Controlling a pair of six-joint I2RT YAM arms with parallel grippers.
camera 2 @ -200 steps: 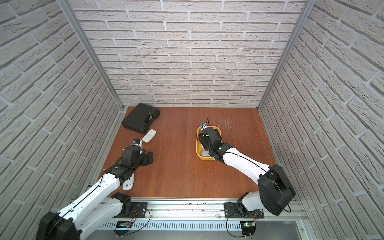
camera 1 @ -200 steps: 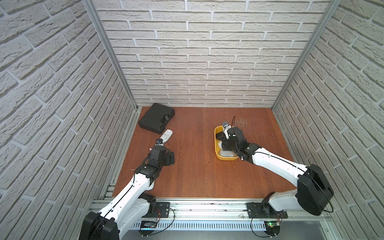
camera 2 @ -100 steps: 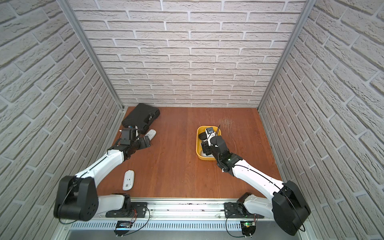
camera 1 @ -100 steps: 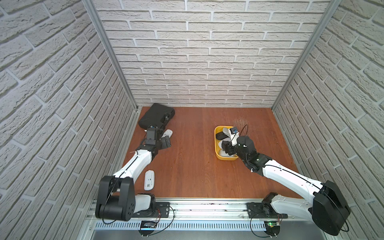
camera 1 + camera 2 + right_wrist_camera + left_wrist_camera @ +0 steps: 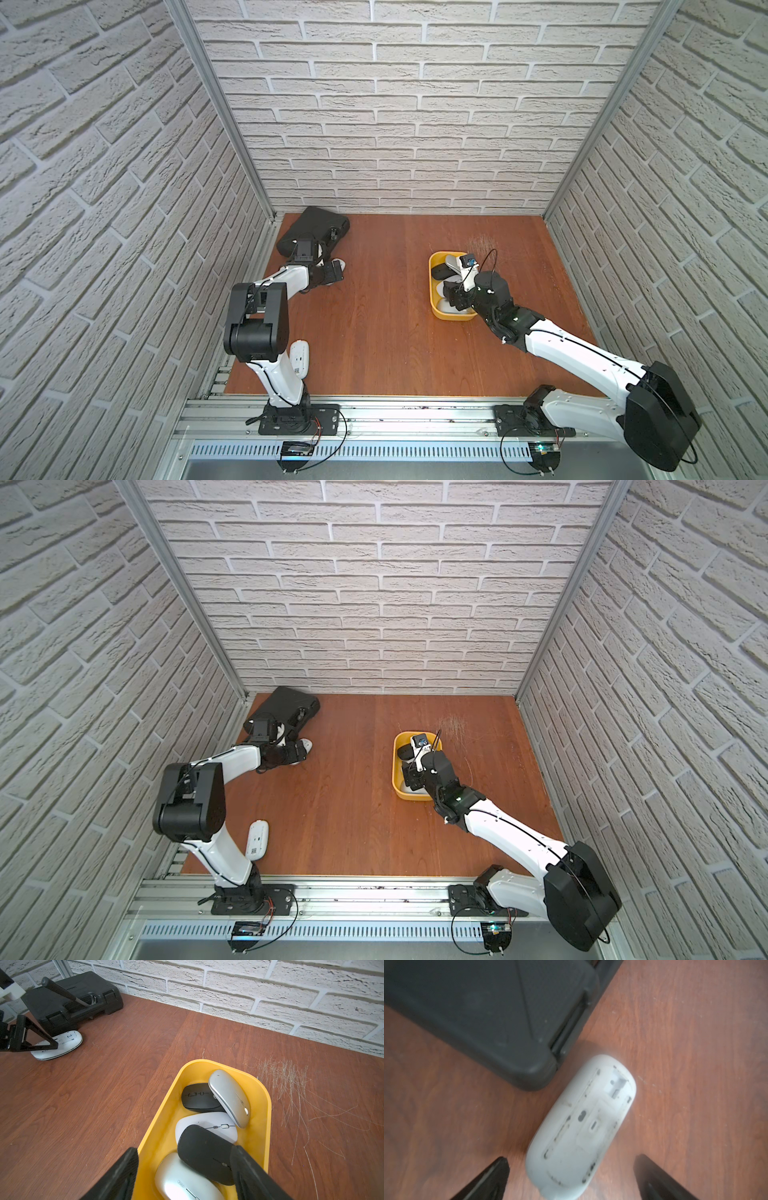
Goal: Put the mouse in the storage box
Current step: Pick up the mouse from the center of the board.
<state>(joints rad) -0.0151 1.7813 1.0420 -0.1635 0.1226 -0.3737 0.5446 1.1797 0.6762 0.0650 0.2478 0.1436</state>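
The belly-up white mouse [image 5: 582, 1128] is lying by the black case, far from my right gripper, so my left gripper should grab it and pass it over midway [image 5: 412, 288].
A white mouse [image 5: 583, 1126] lies belly-up on the wooden table beside the black case; both top views show its end [image 5: 340, 263] [image 5: 307, 744]. My left gripper [image 5: 572, 1159] is open and low over it, one finger on each side, neither touching. The yellow storage box [image 5: 164, 1109] stands right of centre [image 5: 432, 291] [image 5: 396, 771] and holds several mice, black, white and silver. My right gripper [image 5: 184, 1150] hangs open over the box's near end. Below it a black mouse [image 5: 203, 1151] lies on the others. A second white mouse [image 5: 300, 357] lies at the front left.
The flat black hard case [image 5: 311, 226] [image 5: 68, 997] fills the back left corner, its corner close to the belly-up mouse. Brick walls close in three sides. Pale scratches [image 5: 280, 1076] mark the wood beside the box.
My left arm has swung from the front left toward the back and now straddles the mouse by the case, uncovering the front mouse. The right gripper has drawn back toward the box's near end.
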